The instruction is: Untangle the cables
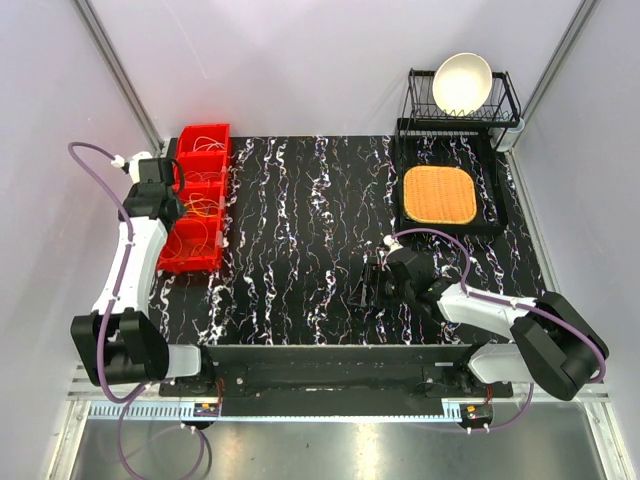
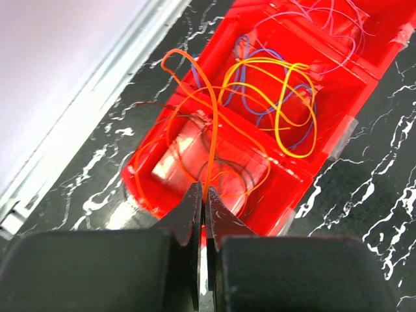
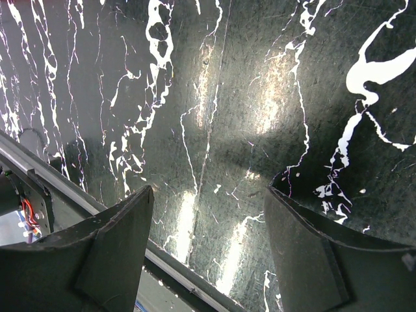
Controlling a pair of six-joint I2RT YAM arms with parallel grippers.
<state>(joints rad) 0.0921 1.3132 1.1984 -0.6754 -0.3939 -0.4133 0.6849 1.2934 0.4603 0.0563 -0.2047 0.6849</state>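
I should use my left gripper to pull the orange cable's loop (image 2: 184, 55) back over the near compartment (image 2: 188, 162) before I let it go, because the loop arcs over the divider toward the yellow and blue cables.
The cables lie in loose loops inside a red divided bin (image 1: 207, 132) at the table's left. In the left wrist view, orange cables (image 2: 213, 123) fill the near compartment. Yellow (image 2: 305, 123) and blue (image 2: 250, 62) cables sit in the one behind, and thin purple ones (image 2: 325, 19) beyond that. My left gripper (image 2: 203, 192) hangs over the bin's near end (image 2: 296, 190), shut on one orange cable that rises in an arc from its tips. My right gripper (image 3: 209, 195) stands open and holds nothing, low over the black marbled table (image 1: 300, 230) near the front edge.
A black dish rack with a white bowl (image 1: 462, 82) stands at the back right, with a woven orange mat (image 1: 439, 194) on a dark tray in front of it. White walls close in the left and right sides. The table's front rail (image 3: 71, 195) runs just below the right fingers.
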